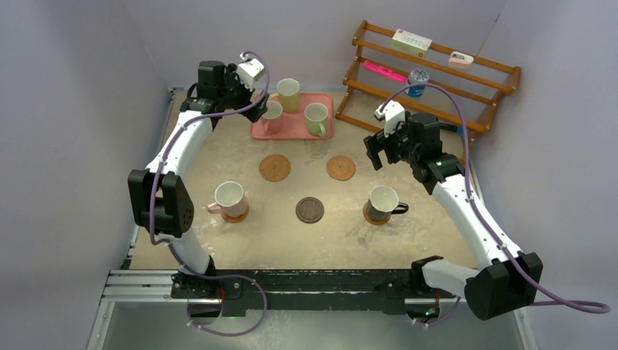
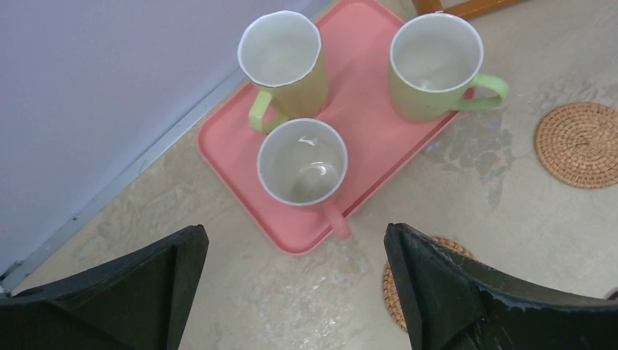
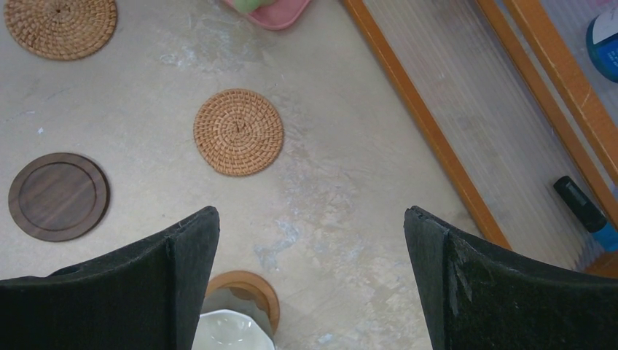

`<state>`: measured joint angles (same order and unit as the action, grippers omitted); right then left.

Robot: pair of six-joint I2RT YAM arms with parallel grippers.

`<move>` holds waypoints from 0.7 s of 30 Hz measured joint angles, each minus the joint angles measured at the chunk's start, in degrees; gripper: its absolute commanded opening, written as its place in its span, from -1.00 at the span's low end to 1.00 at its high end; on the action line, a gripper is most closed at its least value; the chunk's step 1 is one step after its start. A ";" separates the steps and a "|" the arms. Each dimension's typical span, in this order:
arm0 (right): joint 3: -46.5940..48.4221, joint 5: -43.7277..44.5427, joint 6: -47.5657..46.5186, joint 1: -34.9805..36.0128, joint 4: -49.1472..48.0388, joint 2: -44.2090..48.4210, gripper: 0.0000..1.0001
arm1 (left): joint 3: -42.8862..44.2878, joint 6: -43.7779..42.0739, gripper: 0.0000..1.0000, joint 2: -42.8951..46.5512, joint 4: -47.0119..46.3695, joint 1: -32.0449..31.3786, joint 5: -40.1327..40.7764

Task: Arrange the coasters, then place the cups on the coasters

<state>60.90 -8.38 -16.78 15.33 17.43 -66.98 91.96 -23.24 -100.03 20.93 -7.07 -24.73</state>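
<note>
The pink cup's handle (image 2: 337,220) sticks out past the tray's edge toward my left gripper's open fingers. I should go on moving closer until they straddle that handle.
On the pink tray (image 1: 291,132) stand three cups: pale yellow (image 1: 288,93), pink (image 1: 272,115) and light green (image 1: 316,119). My left gripper (image 1: 246,93) hovers open just short of the tray; in its wrist view the pink cup (image 2: 302,162) lies ahead of the empty jaws (image 2: 295,292). A second pink cup (image 1: 230,197) and a black cup (image 1: 382,203) each sit on a tan coaster. Two woven coasters (image 1: 275,168) (image 1: 340,168) and a dark brown coaster (image 1: 310,210) lie bare. My right gripper (image 1: 380,153) is open above the table, right of the woven coaster (image 3: 238,131).
A wooden rack (image 1: 437,80) stands at the back right, holding a blue-and-white can (image 1: 417,79), a box and small items. Its lower rail (image 3: 423,109) runs close beside my right gripper. Grey walls close in the left, back and right sides.
</note>
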 measured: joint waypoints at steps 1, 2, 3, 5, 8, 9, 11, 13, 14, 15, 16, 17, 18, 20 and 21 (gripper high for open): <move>-0.24 0.13 0.02 0.00 -0.31 0.22 0.97 | 0.00 1.25 1.00 -0.31 -0.46 -0.61 0.44; -0.50 0.28 0.07 0.00 -0.55 0.44 0.97 | 0.00 2.19 1.00 -0.55 -0.59 -1.01 0.76; -0.85 0.46 0.11 0.00 -0.81 0.83 0.97 | 0.00 3.21 1.00 -0.72 -0.63 -1.27 0.94; -1.55 1.16 0.26 0.00 -1.31 1.90 0.97 | -0.83 5.53 1.00 -0.81 -1.60 -1.55 1.42; -2.01 1.44 0.50 0.00 -2.29 2.89 0.97 | -2.60 8.83 1.00 -0.81 -3.30 -1.95 3.61; -2.08 1.44 0.66 0.00 -2.69 3.04 0.97 | -2.91 9.42 1.00 -0.81 -3.37 -2.08 4.39; -2.25 1.42 0.76 0.00 -3.43 3.30 0.97 | -3.50 11.02 1.00 -0.81 -3.85 -2.56 6.10; -2.56 1.42 0.90 0.00 -4.20 3.43 0.97 | -4.09 12.26 1.00 -0.81 -4.33 -3.26 7.54; -2.67 1.42 0.92 0.00 -4.46 3.43 0.97 | -4.61 12.68 1.00 -0.81 -4.72 -3.65 8.22; -2.86 1.42 0.92 0.00 -4.55 3.41 0.97 | -5.16 13.20 1.00 -0.81 -5.01 -4.11 9.07; -3.06 1.40 0.92 0.00 -4.55 3.41 0.97 | -5.64 13.38 1.00 -0.87 -5.22 -4.52 9.66; -3.21 1.40 0.94 0.00 -4.50 3.41 0.97 | -6.25 13.68 1.00 -1.01 -5.44 -5.05 10.49; -3.30 1.40 0.96 0.00 -4.50 3.39 0.97 | -6.84 13.79 1.00 -1.18 -5.53 -5.53 11.32; -3.30 1.40 0.98 0.02 -4.52 3.39 0.97 | -7.87 14.21 1.00 -1.66 -6.01 -6.25 12.74; -3.30 1.40 1.07 0.04 -4.57 3.39 0.97 | -8.41 14.36 1.00 -1.95 -6.49 -6.51 13.35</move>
<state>57.60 -6.98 -15.70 15.38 12.86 -63.59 83.55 -8.88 -101.97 14.44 -13.58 -11.38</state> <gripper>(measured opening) 0.983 0.997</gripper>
